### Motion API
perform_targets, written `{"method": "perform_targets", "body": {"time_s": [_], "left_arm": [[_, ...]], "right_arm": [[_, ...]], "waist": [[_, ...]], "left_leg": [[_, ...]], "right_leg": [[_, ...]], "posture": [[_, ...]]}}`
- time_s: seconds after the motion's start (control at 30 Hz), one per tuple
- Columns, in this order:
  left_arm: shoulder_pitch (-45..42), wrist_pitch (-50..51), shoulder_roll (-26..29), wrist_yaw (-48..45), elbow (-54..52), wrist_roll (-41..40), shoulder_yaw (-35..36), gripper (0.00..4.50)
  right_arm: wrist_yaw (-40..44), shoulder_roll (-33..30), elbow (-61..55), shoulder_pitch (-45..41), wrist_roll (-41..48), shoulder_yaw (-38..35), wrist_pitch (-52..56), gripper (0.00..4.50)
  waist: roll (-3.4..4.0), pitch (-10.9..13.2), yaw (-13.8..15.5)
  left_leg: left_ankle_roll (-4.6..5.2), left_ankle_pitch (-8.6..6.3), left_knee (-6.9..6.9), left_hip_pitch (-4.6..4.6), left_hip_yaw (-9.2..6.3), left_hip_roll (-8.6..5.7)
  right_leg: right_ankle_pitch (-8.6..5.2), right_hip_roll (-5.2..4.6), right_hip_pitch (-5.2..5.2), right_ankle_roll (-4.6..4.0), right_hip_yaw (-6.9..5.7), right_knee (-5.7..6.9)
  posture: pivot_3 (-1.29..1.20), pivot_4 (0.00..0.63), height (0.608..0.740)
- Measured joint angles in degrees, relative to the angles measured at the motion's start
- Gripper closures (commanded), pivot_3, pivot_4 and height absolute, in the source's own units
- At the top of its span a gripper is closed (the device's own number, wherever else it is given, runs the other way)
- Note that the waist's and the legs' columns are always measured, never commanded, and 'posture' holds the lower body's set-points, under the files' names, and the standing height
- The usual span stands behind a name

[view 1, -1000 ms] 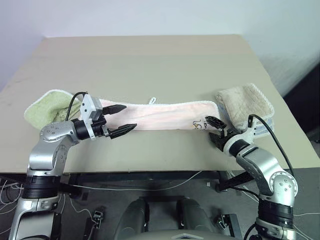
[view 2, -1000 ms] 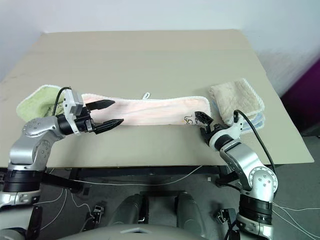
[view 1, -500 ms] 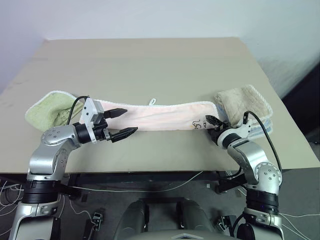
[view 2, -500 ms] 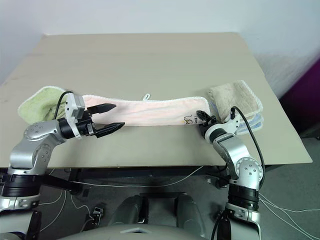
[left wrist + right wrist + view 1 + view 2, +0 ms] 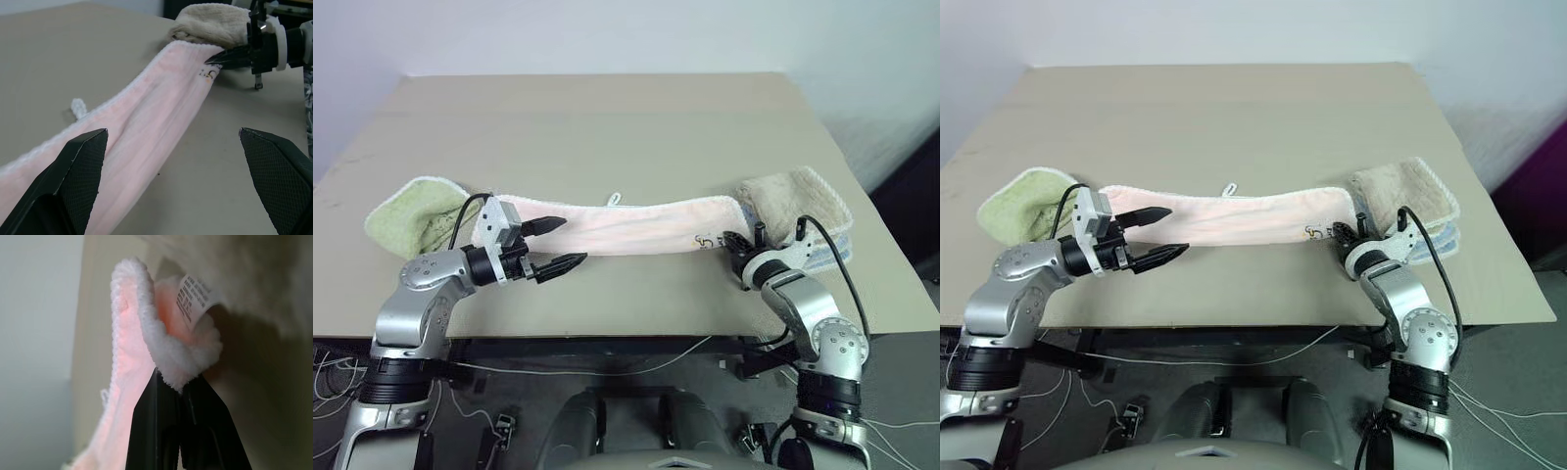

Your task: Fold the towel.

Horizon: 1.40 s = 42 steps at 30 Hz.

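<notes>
I expect the pink towel (image 5: 607, 229) to double over limply and lie crooked when I fold its loose end across, because soft wrinkles (image 5: 139, 117) run along its slack middle.
The long pale pink towel (image 5: 626, 223) lies stretched left to right across the table, with its small white loop (image 5: 612, 199) on the far edge and a dark motif (image 5: 705, 242) near its right end. My right gripper (image 5: 735, 243) is shut on the towel's near right corner; in the right wrist view the fluffy trim and a white label (image 5: 195, 296) bunch above the closed fingers (image 5: 146, 431). My left gripper (image 5: 574, 242) hovers wide open over the towel's left part, pointing right along it, with nothing between its fingers (image 5: 73, 176).
A light green towel (image 5: 411, 211) lies at the pink towel's left end. A beige folded towel (image 5: 793, 201) on a blue one (image 5: 824, 251) sits beside the right end, close to my right gripper. The table's (image 5: 607, 117) far half is bare.
My right gripper went from open to shut, closing on the towel's near right corner after edging forward to it. The left gripper stayed open and about where it was.
</notes>
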Motion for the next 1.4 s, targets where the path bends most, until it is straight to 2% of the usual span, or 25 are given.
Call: {"method": "perform_targets", "body": {"time_s": [0.17,0.3,0.4,0.57,0.7,0.83,0.93,1.07,1.27,1.3,1.4], "left_arm": [[1.14,-0.02,-0.37,0.54,-0.03,-0.09,-0.01,0.0],[1.15,-0.06,-1.21,1.01,-0.28,-0.1,-0.34,0.0],[1.15,-0.1,-1.71,1.48,-0.57,-0.1,-0.98,0.0],[1.07,-0.38,-2.72,1.8,-0.63,-0.09,-1.1,0.0],[0.93,-0.69,-4.02,2.04,-0.63,-0.05,-2.27,0.0],[0.69,-1.4,-4.95,2.66,-0.61,0.01,-2.83,0.0],[0.85,-1.57,-5.31,3.36,-0.8,0.01,-2.83,0.0],[2.61,-1.58,-5.32,4.42,-1.98,0.0,-2.73,0.0],[4.11,-1.56,-5.32,5.89,-3.98,-0.12,-2.59,0.0],[4.15,-1.55,-5.32,6.09,-4.01,-0.14,-2.59,0.0],[4.46,-1.48,-5.32,6.36,-4.03,-0.17,-2.6,0.0]], "right_arm": [[5.85,-9.76,-5.31,-0.37,-4.22,1.41,4.92,4.49],[10.0,-13.56,-6.81,-2.75,-8.02,4.78,8.35,4.49],[14.91,-17.49,-8.69,-6.1,-12.62,8.89,11.0,4.49],[26.88,-23.46,-10.45,-13.51,-25.66,20.32,14.09,4.49],[36.19,-21.9,-8.77,-20.89,-35.03,29.97,14.29,4.49],[44.13,-16.39,-0.9,-25.77,-46.24,40.41,11.99,4.49],[49.04,-12.03,5.54,-26.78,-53.16,45.25,8.98,4.49],[53.31,-9.14,10.61,-26.82,-59.16,46.75,6.42,4.49],[56.2,-6.26,13.04,-26.82,-64.05,44.94,4.8,4.49],[56.65,-5.8,13.16,-26.81,-64.4,44.19,4.79,4.02],[57.74,-4.64,12.97,-26.7,-64.57,42.01,4.94,3.16]], "waist": [[0.01,0.01,-0.05],[0.01,0.02,-0.09],[0.02,0.02,-0.04],[0.01,0.03,-0.08],[0.0,0.02,-0.09],[-0.01,0.02,-0.03],[-0.02,0.02,0.05],[-0.02,0.02,0.04],[-0.01,0.02,0.0],[-0.01,0.02,-0.02],[-0.01,0.02,-0.04]], "left_leg": [[0.06,-0.03,-0.03,-0.03,-0.01,0.04],[0.07,-0.04,-0.03,-0.05,0.0,0.06],[0.07,-0.04,-0.03,-0.07,-0.02,0.06],[0.08,-0.05,-0.02,-0.1,-0.03,0.07],[0.08,-0.05,-0.03,-0.17,-0.07,0.08],[0.07,-0.05,0.02,-0.39,-0.08,0.06],[0.06,-0.04,0.1,-0.74,-0.12,0.03],[0.05,-0.04,0.11,-0.87,-0.1,-0.03],[0.04,-0.04,0.09,-0.86,-0.13,-0.02],[0.04,-0.04,0.08,-0.86,-0.13,-0.03],[0.04,-0.04,0.08,-0.86,-0.13,-0.02]], "right_leg": [[0.0,-0.01,0.0,0.0,0.0,-0.1],[0.0,0.0,-0.01,0.0,0.0,-0.14],[0.0,0.0,-0.02,0.0,-0.02,-0.17],[0.0,0.0,-0.03,0.01,-0.06,-0.22],[0.0,0.01,-0.09,0.0,-0.1,-0.23],[0.02,-0.01,-0.31,0.0,-0.14,-0.2],[0.04,-0.02,-0.64,0.04,-0.17,-0.17],[0.06,-0.09,-0.78,0.07,-0.17,-0.18],[0.07,-0.09,-0.78,0.06,-0.17,-0.18],[0.07,-0.09,-0.79,0.06,-0.17,-0.18],[0.07,-0.09,-0.79,0.06,-0.17,-0.17]], "posture": [[0.0,0.15,0.74],[0.0,0.15,0.74],[0.0,0.15,0.74],[0.0,0.15,0.74],[0.0,0.15,0.74],[0.0,0.15,0.74],[0.0,0.15,0.74],[0.0,0.15,0.74],[0.0,0.15,0.74],[0.0,0.15,0.74],[0.0,0.15,0.74]]}}
